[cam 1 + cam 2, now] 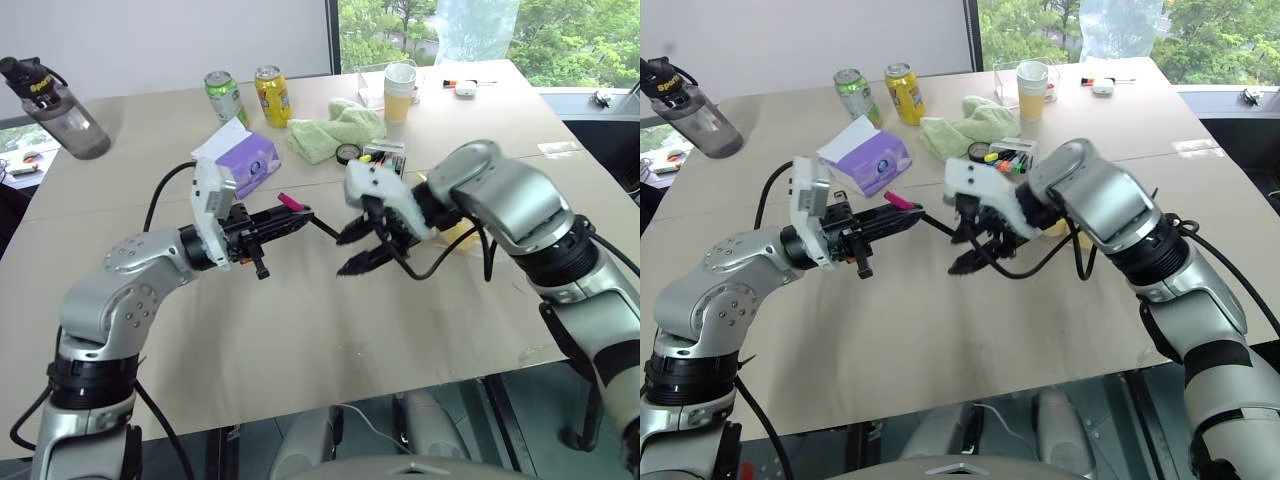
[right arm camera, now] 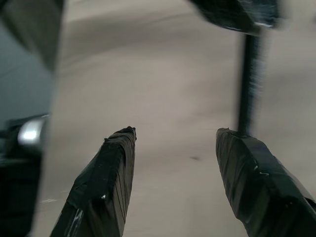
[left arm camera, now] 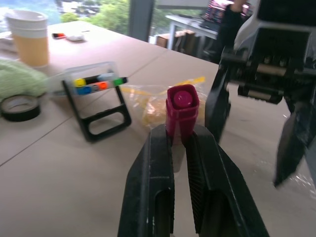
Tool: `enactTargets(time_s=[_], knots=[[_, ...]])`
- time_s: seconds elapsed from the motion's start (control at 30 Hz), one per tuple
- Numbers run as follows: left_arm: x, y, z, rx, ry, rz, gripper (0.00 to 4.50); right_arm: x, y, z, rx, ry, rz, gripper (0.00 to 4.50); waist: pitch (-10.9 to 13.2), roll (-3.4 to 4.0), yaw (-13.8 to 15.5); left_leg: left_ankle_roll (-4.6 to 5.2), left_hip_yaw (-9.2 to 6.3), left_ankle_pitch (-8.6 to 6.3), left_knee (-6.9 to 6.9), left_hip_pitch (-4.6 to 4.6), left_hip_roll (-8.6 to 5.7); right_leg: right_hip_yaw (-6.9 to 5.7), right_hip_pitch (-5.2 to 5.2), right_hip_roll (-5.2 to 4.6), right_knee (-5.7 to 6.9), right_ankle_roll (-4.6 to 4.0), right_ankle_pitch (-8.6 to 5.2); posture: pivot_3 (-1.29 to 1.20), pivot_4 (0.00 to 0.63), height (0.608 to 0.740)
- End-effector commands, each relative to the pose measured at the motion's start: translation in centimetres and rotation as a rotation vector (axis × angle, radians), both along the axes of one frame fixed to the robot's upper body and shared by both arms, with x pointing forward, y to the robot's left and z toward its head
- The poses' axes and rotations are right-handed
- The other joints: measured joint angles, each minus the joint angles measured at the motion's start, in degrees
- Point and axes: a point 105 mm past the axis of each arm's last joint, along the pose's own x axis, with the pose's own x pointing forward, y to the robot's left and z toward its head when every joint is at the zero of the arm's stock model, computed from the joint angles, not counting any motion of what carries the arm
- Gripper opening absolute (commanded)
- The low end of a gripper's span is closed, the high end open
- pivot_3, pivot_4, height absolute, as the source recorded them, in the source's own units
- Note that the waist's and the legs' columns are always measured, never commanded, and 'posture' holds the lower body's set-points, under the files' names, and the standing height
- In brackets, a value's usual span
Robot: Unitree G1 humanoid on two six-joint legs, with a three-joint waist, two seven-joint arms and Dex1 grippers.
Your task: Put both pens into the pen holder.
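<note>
My right gripper is open, and the pen's black body (image 2: 247,98) runs onto one of its fingers. So it should move back and straddle the pen's body (image 1: 324,227) before it takes the pen.
My left gripper (image 1: 297,217) is shut on a pen (image 1: 291,202), held above the middle of the table. The pen's magenta-pink end (image 3: 182,103) sticks out between the fingertips, and its thin black barrel (image 1: 325,226) runs on toward my right gripper (image 1: 358,248). That gripper hangs open close beside the barrel, with nothing between its fingers (image 2: 113,163). The barrel (image 2: 249,84) passes just outside one of them. The pen holder (image 1: 385,155), black with bright marker tops, stands farther back on the table behind the right gripper.
A purple-white tissue box (image 1: 250,160) sits behind the left gripper. Farther back are a green cloth (image 1: 335,128), a tape roll (image 1: 348,153), two cans (image 1: 225,95), stacked cups (image 1: 399,90) and a water bottle (image 1: 60,115). A crumpled yellow bag (image 3: 158,106) lies near the holder.
</note>
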Motion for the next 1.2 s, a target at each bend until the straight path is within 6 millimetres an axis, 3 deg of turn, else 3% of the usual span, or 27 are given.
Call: enactTargets(time_s=[0.03, 0.17, 0.4, 0.53, 0.77, 0.87, 1.0, 1.17, 1.2], knots=[[-0.2, -0.6, 1.3, 0.006, -0.048, -0.059, 0.00, 0.3, 1.6, 0.4, -0.010, -0.017, -0.016, 2.72, 0.0, 0.00, -0.1, 0.00, 0.00, 0.00, 0.00, -0.01, -0.01, -0.01, -0.02, -0.01, 0.01, 0.00, 0.00, 0.00, 0.150, 0.740], [-0.9, -1.3, 0.9, 0.029, -0.040, -0.102, 0.00, 1.4, 2.5, 0.4, -0.004, -0.027, -0.090, 2.72, 0.0, -0.01, -0.1, 0.00, -0.05, 0.00, 0.00, -0.02, -0.01, -0.01, -0.03, -0.02, 0.03, 0.00, 0.00, 0.00, 0.150, 0.740], [-1.0, -0.5, 0.2, 0.063, -0.031, -0.070, 0.00, 0.3, 0.0, 1.9, -0.017, -0.009, -0.034, 2.72, 0.0, 0.00, 0.1, 0.00, -0.11, 0.00, 0.01, -0.07, -0.03, -0.09, -0.04, -0.03, 0.01, 0.00, 0.00, 0.00, 0.150, 0.740], [-1.1, -0.5, 0.2, 0.061, -0.028, -0.081, 0.00, 2.6, -1.0, 0.9, -0.057, -0.068, -0.131, 2.72, 0.0, -0.01, -0.2, -0.01, -0.14, 0.00, 0.02, -0.09, -0.04, -0.14, -0.04, -0.04, 0.02, 0.00, 0.00, 0.00, 0.150, 0.740], [-1.4, -1.4, 0.1, 0.064, -0.025, -0.131, 0.00, 2.1, 0.7, 1.3, -0.023, -0.046, -0.119, 2.72, 0.0, -0.01, -0.5, -0.01, -0.08, 0.01, 0.01, -0.09, -0.02, -0.09, -0.09, -0.03, 0.05, 0.00, 0.00, 0.00, 0.150, 0.740], [-1.4, -1.6, 0.2, 0.065, -0.030, -0.138, 0.00, 1.7, 0.9, 1.3, -0.013, -0.029, -0.098, 1.87, 0.0, -0.01, -0.3, -0.01, -0.11, 0.01, 0.04, -0.11, -0.03, -0.11, -0.08, -0.04, 0.04, 0.00, 0.00, 0.00, 0.150, 0.740], [-1.4, -1.6, 0.1, 0.071, -0.031, -0.139, 0.00, 1.3, 1.2, 1.5, 0.002, -0.008, -0.087, 0.08, 0.0, -0.01, -0.2, -0.01, -0.12, 0.01, 0.04, -0.11, -0.04, -0.12, -0.08, -0.05, 0.04, 0.00, 0.00, 0.00, 0.150, 0.740], [-1.5, -1.6, -0.1, 0.061, -0.007, -0.137, 0.00, 1.3, 1.2, 1.3, -0.001, -0.007, -0.089, 0.01, 0.0, -0.01, -0.5, -0.01, -0.12, 0.01, 0.04, -0.11, -0.03, -0.12, -0.08, -0.04, 0.04, 0.00, 0.00, 0.00, 0.150, 0.740], [-1.6, -1.6, -0.1, 0.057, 0.003, -0.141, 0.44, 1.4, 1.2, 1.3, -0.001, -0.007, -0.091, 0.01, 0.0, -0.01, -0.5, -0.01, -0.12, 0.01, 0.04, -0.11, -0.03, -0.12, -0.08, -0.04, 0.04, 0.00, 0.00, 0.00, 0.150, 0.740]])
